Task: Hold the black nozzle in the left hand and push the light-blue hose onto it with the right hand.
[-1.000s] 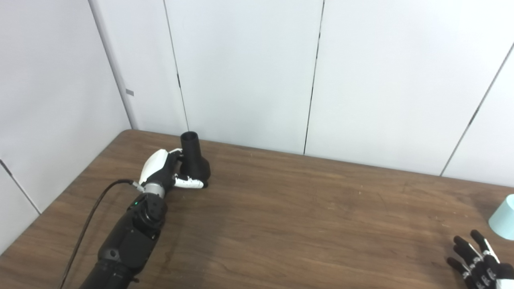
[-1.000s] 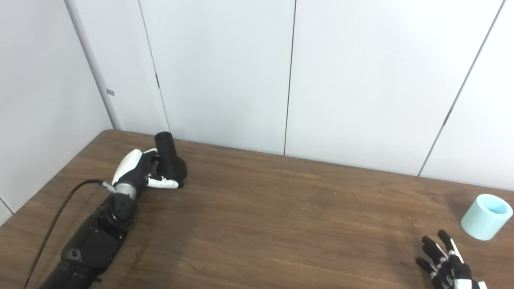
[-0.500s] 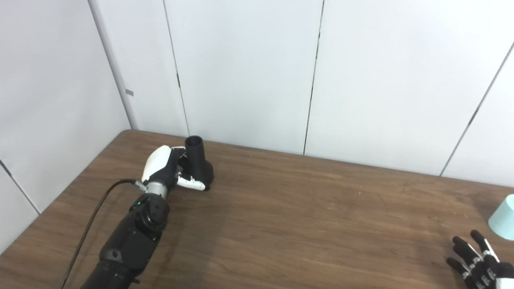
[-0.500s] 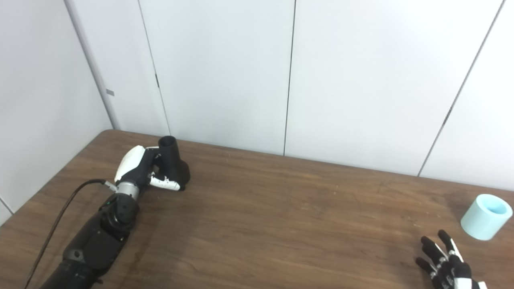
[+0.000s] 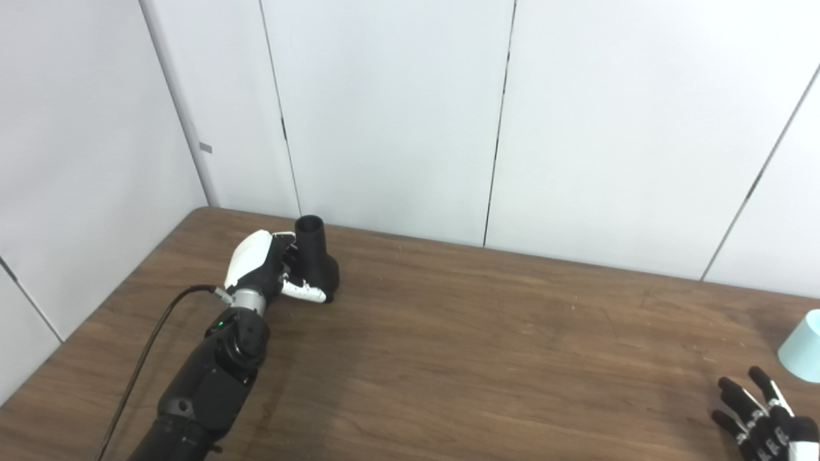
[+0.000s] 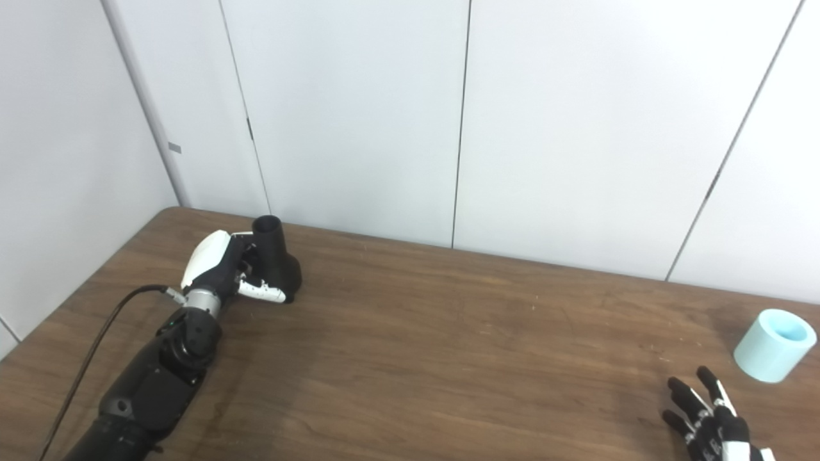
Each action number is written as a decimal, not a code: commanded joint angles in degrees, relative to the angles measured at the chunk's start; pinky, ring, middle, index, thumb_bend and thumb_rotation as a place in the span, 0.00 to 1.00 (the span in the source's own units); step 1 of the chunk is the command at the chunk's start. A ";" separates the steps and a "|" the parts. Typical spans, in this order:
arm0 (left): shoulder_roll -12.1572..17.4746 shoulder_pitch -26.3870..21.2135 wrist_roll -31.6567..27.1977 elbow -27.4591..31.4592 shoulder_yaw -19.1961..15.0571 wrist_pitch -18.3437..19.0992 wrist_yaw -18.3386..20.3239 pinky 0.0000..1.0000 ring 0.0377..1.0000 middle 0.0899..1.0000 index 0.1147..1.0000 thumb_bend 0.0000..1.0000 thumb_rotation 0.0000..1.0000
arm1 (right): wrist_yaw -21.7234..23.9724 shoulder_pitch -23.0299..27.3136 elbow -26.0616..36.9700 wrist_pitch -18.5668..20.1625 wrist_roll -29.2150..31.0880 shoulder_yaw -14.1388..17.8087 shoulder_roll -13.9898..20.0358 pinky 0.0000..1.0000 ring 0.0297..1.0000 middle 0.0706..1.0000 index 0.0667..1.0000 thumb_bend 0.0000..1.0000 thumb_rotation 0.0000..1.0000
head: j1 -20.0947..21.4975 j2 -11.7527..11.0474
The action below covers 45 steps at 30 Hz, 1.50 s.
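The black nozzle's neck widens into a wide base (image 5: 317, 258), so when I push the light-blue hose (image 5: 804, 347) on, it will stop above the nozzle's base.
The black nozzle (image 5: 316, 258) stands on its wide base near the table's far left corner, narrow open end up. My left hand (image 5: 259, 267) is wrapped around its left side, thumb across the front of the base and fingers behind it. The light-blue hose (image 6: 772, 346), a short open cylinder, rests near the back of the table, on the right side. My right hand (image 6: 708, 419) is low in the right corner, fingers spread and holding nothing, a little short of the hose and to its left.
The brown wooden table (image 5: 461, 346) reaches back to white wall panels (image 5: 397, 115) just behind the nozzle. A black cable (image 5: 150, 330) runs along my left forearm toward the table's left edge.
The nozzle stood upright a second ago and still does, with my left hand's grasp slightly tighter. My right hand has stayed in place.
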<state>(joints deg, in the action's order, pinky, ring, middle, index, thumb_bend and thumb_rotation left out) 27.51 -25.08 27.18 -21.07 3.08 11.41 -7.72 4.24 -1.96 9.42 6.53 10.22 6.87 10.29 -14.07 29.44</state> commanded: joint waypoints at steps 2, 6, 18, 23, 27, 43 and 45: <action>-0.24 -0.54 0.48 4.31 0.29 1.28 1.03 0.63 0.60 0.45 0.41 0.52 0.00 | 0.00 0.23 1.29 1.04 -0.61 -0.50 -0.23 0.85 0.92 0.86 0.97 0.62 1.00 | 0.36 0.20; -1.97 1.04 1.18 8.35 1.90 2.16 2.40 0.63 0.60 0.44 0.42 0.52 0.00 | -0.51 0.27 2.24 1.70 -1.21 -0.54 -0.40 0.86 0.92 0.86 0.97 0.62 1.00 | 1.35 0.51; -6.43 6.52 1.10 19.91 7.15 0.18 8.56 0.63 0.61 0.46 0.41 0.52 0.00 | -1.56 0.16 6.35 4.69 -2.98 -0.61 -0.99 0.88 0.93 0.86 0.98 0.62 1.00 | 4.16 1.94; -7.76 8.78 1.29 21.91 10.12 -1.43 10.75 0.68 0.61 0.45 0.42 0.52 0.00 | -2.07 0.42 8.40 6.24 -4.08 -1.25 -1.76 0.88 0.93 0.86 0.97 0.61 1.00 | 6.93 2.76; -9.00 10.73 1.56 25.48 12.14 0.21 12.54 0.74 0.62 0.44 0.42 0.52 0.00 | -2.26 0.54 10.02 7.52 -4.71 -1.69 -2.04 0.89 0.93 0.86 0.97 0.60 1.00 | 9.04 3.21; -14.26 16.68 5.11 29.51 24.01 1.38 18.44 0.91 0.64 0.44 0.42 0.53 0.00 | -3.59 2.21 17.96 14.25 -5.52 2.00 -0.79 0.91 0.93 0.86 0.98 0.51 1.00 | 15.76 5.69; -14.21 16.99 5.42 29.49 25.10 1.23 18.70 0.89 0.64 0.43 0.42 0.53 0.00 | -3.81 2.70 18.64 14.69 -6.19 2.18 -0.58 0.89 0.93 0.86 0.97 0.49 1.00 | 17.11 6.00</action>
<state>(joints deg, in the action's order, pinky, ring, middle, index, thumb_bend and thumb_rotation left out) 14.46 -10.23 33.15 9.44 24.76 12.51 5.01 0.86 -1.22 25.49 22.09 4.49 8.62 8.95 2.98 35.42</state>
